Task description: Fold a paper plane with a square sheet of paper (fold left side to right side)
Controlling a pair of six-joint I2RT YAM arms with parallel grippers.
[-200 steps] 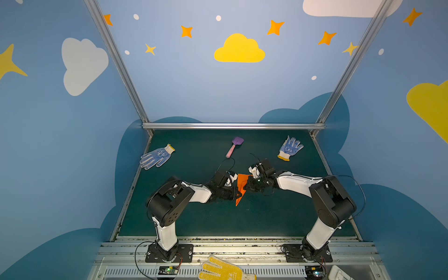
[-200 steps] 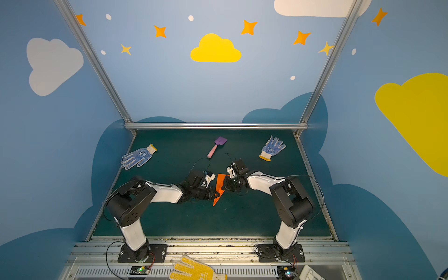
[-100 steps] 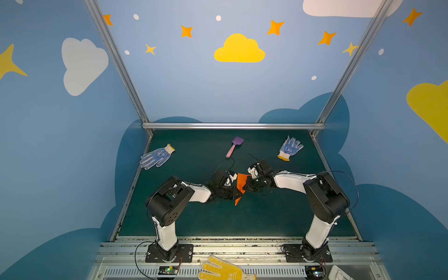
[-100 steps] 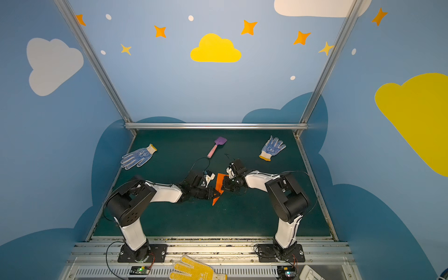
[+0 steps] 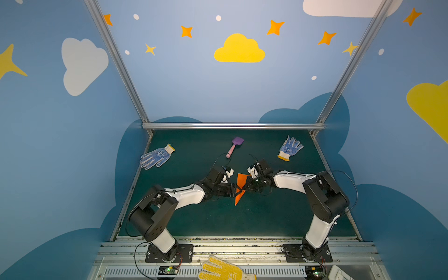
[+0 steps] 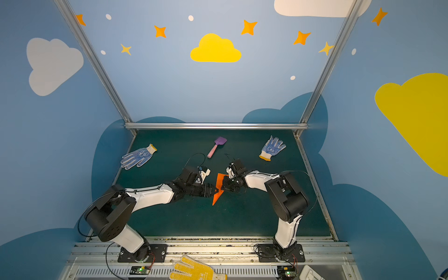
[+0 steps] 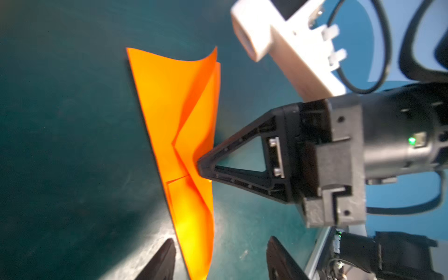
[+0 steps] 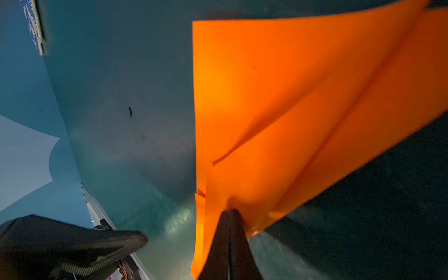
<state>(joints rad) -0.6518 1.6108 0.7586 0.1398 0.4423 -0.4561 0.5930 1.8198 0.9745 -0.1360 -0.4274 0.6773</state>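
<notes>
Only my right gripper is pinching the paper's middle fold [image 7: 190, 163], so my left gripper should clamp the paper's pointed end [image 7: 193, 224] to hold the paper steady before my right gripper moves.
The square sheet of paper [image 5: 240, 183] [image 6: 219, 184] is folded into a narrow orange dart with creased flaps, the shape of the paper plane. It lies mid-mat, its point toward the front. In the left wrist view my left gripper [image 7: 220, 242] is open. The paper's pointed end [image 7: 194, 230] sits between the fingers, beside one of them; touch is unclear. My right gripper [image 8: 229, 213] is shut on the paper's [image 8: 291, 97] edge near the middle fold. In both top views the left gripper [image 5: 236, 191] [image 6: 214, 191] and the right gripper [image 5: 247, 188] [image 6: 224, 186] meet at the paper.
A blue-dotted glove [image 5: 156, 157] lies at the mat's left and another [image 5: 289, 148] at the back right. A purple-headed pink spatula [image 5: 234, 146] lies behind the grippers. A yellow glove [image 5: 223, 269] rests on the front rail. A metal bar [image 5: 232, 125] bounds the back.
My left gripper has opened and let go of the paper's pointed end. The right gripper has kept its hold, and its arm has shifted slightly.
</notes>
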